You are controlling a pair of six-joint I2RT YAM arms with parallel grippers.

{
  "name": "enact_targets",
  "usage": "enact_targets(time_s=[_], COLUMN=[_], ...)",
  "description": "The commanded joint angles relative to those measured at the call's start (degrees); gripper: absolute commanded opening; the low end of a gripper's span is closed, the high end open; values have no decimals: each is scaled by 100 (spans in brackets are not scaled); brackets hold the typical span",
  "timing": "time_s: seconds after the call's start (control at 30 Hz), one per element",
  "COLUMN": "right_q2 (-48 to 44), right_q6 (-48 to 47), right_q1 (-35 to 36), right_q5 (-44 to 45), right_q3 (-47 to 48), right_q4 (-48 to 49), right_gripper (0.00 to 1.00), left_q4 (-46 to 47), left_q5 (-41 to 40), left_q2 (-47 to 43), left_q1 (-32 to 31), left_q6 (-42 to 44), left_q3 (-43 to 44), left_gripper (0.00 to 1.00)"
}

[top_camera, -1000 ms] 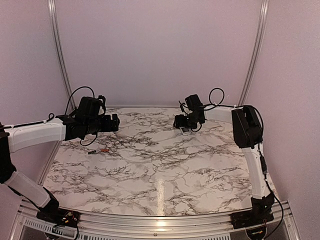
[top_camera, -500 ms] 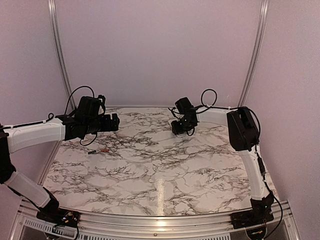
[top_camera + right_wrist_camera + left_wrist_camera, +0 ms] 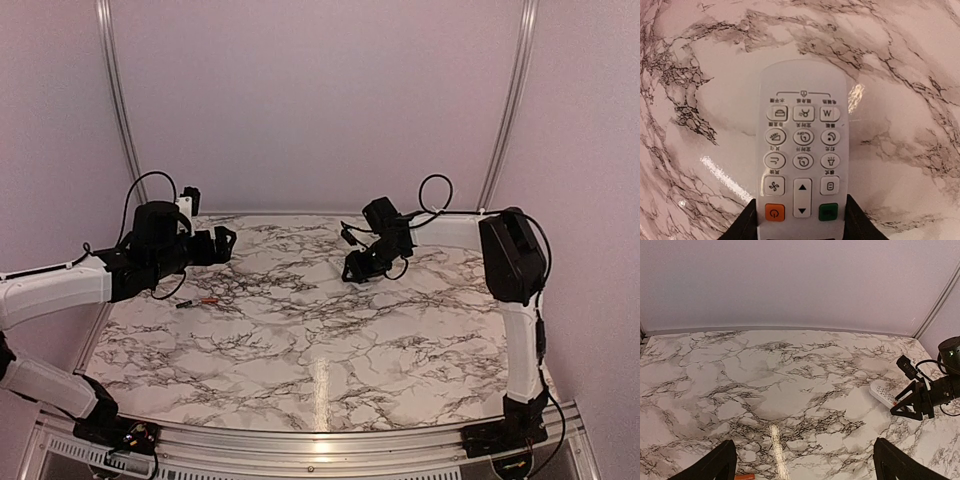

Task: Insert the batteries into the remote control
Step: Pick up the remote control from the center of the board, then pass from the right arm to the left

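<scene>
Next, I lift the remote control with my right gripper and hold out its far end [image 3: 803, 76] to my left gripper, because it lies button side up [image 3: 802, 148] with its back on the marble.
The white remote control [image 3: 801, 150] lies button side up, with an orange and a green button at its near end. My right gripper [image 3: 801, 227] is shut on that near end, one finger on each long edge. The remote also shows in the left wrist view [image 3: 884, 393], low on the marble at the far right. In the top view the right gripper [image 3: 358, 268] hides it. One orange-red battery [image 3: 203, 300] lies on the table at the left, and its tip shows in the left wrist view [image 3: 745, 477]. My left gripper [image 3: 216, 244] is open and empty above it.
The marble table [image 3: 320, 330] is enclosed by pale walls with metal corner posts [image 3: 118, 110]. A dark slim thing [image 3: 184, 304] lies end to end with the battery. No cover plate or second battery shows.
My right gripper has shifted slightly left and nearer with the remote. My left arm has drawn back to the left and its wrist has turned.
</scene>
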Motion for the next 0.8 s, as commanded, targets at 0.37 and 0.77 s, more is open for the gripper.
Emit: enact_targets(time_s=[0.37,0.77], right_q2=[-2115,-3183], right_q6=[-68,339], right_q1=[403,1062], right_q5=[-2066,-2750], right_q3=[-1204,-2854], right_q4=[-522,-212], right_gripper=[25,21], left_q4=[427,510], left_q5=[682,110], left_q2=[-397,-417], left_q1=[-1155,-2932], left_q6=[2799,4856], left_q3=[-735,-959], left_gripper=[99,93])
